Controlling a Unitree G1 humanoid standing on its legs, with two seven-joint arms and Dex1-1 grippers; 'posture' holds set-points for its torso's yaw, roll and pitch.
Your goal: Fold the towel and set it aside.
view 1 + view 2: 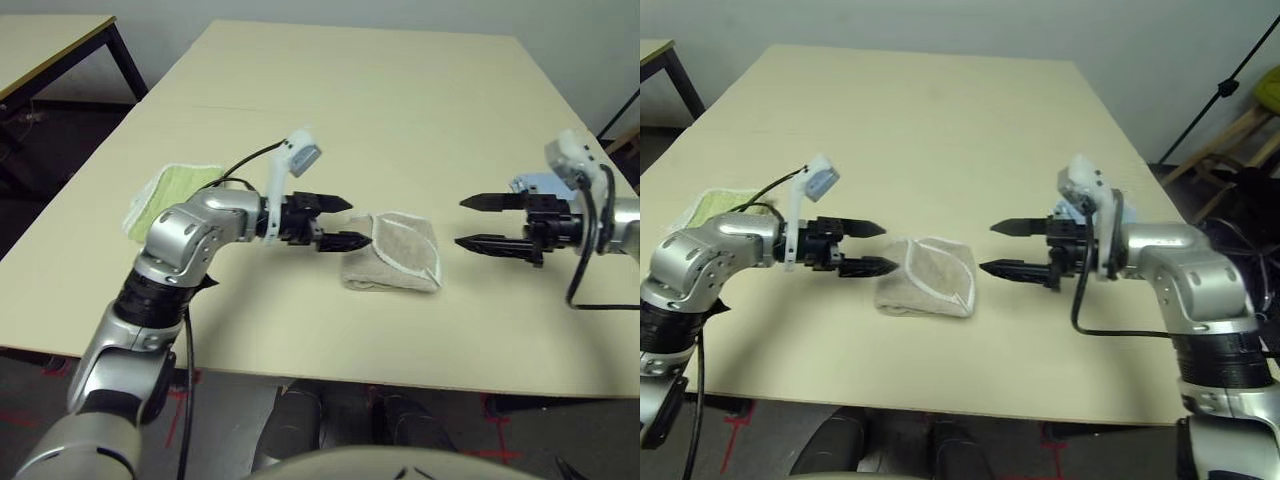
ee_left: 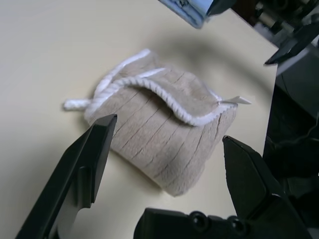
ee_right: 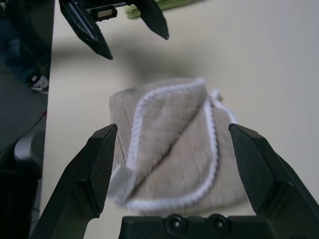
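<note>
Next, my left gripper moves back while my right gripper first neatens the flap [image 1: 412,240], because the white corded edging [image 1: 386,252] of the towel's top flap is gaping.
The towel [image 1: 393,252], beige with white corded edging, lies folded into a small bundle near the table's front edge, between my two grippers. My left gripper [image 1: 348,222] is open just left of it, fingertips close to its edge and holding nothing. In the left wrist view the towel [image 2: 164,129] rests on the table beyond the spread fingers [image 2: 89,164]. Off to the right, my right gripper [image 1: 470,221] is open too, a short gap from the towel. The right wrist view has the towel [image 3: 169,144] between and beyond its spread fingers [image 3: 99,164].
A folded lime-green towel [image 1: 165,195] lies on the table behind my left arm. A light blue cloth [image 1: 535,184] sits behind my right gripper. A second table [image 1: 50,50] stands at the far left. Bare tabletop [image 1: 380,100] stretches behind the towel.
</note>
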